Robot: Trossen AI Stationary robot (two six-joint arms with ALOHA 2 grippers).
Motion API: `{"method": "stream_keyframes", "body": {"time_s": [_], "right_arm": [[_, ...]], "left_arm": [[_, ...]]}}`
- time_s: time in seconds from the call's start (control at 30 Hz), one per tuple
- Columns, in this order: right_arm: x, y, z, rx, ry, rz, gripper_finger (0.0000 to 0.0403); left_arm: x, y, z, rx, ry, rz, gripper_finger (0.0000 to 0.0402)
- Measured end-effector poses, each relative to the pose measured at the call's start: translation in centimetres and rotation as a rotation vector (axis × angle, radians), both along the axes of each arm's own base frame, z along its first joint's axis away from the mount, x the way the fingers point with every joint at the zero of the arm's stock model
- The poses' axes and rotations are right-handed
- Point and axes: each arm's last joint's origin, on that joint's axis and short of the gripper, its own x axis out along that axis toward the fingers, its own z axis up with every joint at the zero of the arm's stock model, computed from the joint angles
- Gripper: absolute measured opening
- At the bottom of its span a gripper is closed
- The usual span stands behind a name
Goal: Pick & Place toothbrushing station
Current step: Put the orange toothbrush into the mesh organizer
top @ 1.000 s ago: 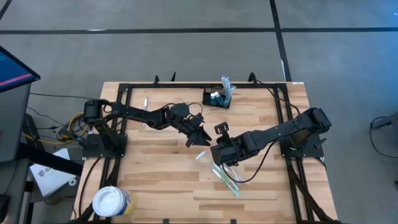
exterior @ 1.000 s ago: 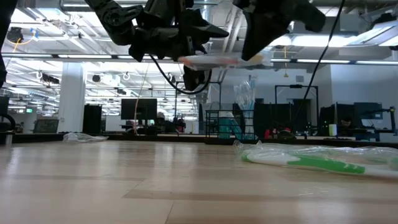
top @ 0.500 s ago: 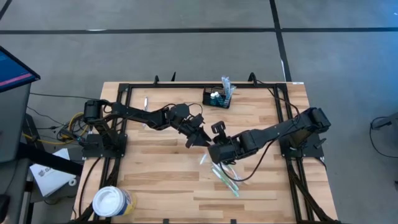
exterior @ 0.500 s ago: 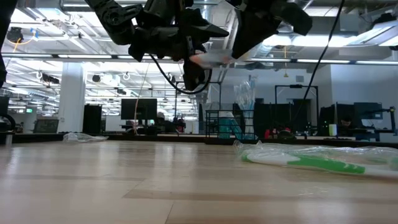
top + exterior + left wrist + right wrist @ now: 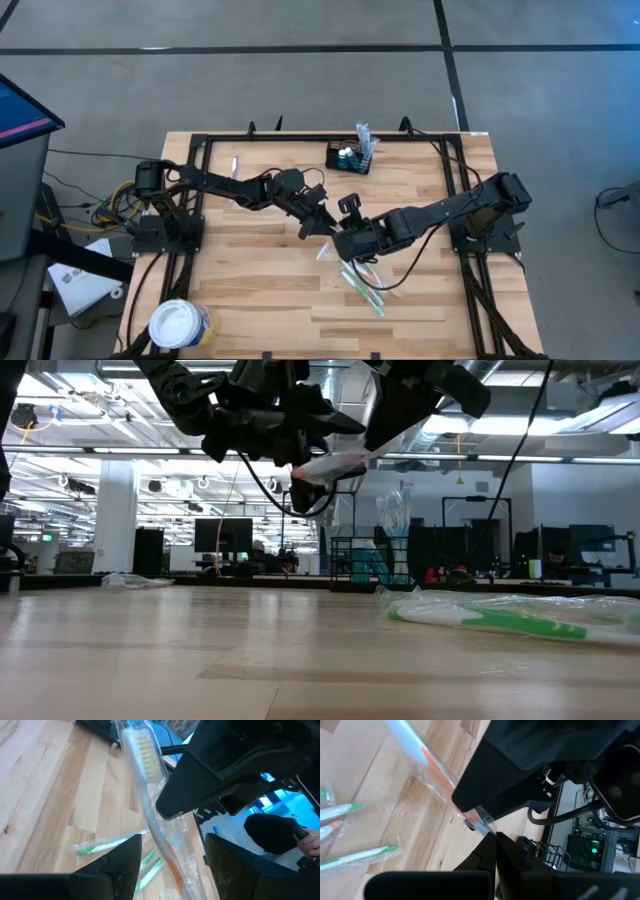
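I can see the toothbrush (image 5: 154,820) slanting across from my right gripper, so next my left gripper grasps its orange handle (image 5: 173,863) and turns it upright for the caddy.
The black wire-mesh caddy (image 5: 350,158) stands on its base near the table's far edge, with a few wrapped items sticking up out of it. It also shows far back in the low view (image 5: 362,560). My right gripper (image 5: 341,237) is shut on a toothbrush in a clear wrapper (image 5: 150,820), held high above the table's middle (image 5: 328,464). My left gripper (image 5: 318,222) is open. Its fingers (image 5: 125,862) stand on either side of the toothbrush's orange handle part (image 5: 170,862). My right gripper pinches the wrapped toothbrush just below its bristle head (image 5: 152,795), between its two fingers. The wrapper there (image 5: 481,822) runs into the fingertips. The toothbrush is lifted clear of the table and slants across toward my left gripper.
Several wrapped green and orange toothbrushes (image 5: 362,285) lie on the table right of the middle and near the low camera (image 5: 490,618). A round white tub (image 5: 180,323) stands at the near left corner. A black frame (image 5: 205,150) runs along the table's edges.
My right gripper has carried the wrapped toothbrush toward the table's left, up to my left gripper. The toothbrush was about level and now slants, and its handle lies between my left gripper's open fingers.
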Motion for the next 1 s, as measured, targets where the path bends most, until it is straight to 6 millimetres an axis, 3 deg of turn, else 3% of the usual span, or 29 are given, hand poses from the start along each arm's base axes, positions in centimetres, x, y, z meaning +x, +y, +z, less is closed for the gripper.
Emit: {"method": "stream_keyframes", "body": {"time_s": [0.57, 0.7, 1.0], "right_arm": [[0.29, -0.26, 0.18, -0.029, -0.041, -0.028, 0.0000], [0.29, -0.26, 0.18, -0.028, -0.040, -0.027, 0.0000], [0.37, -0.15, 0.17, 0.006, -0.045, -0.018, 0.0000]], "left_arm": [[0.08, 0.17, 0.04, 0.026, -0.007, 0.056, 0.0207], [0.10, 0.24, 0.03, 0.053, -0.015, 0.069, 0.0166], [0.09, 0.40, 0.02, 0.114, -0.038, 0.060, 0.0023]]}}
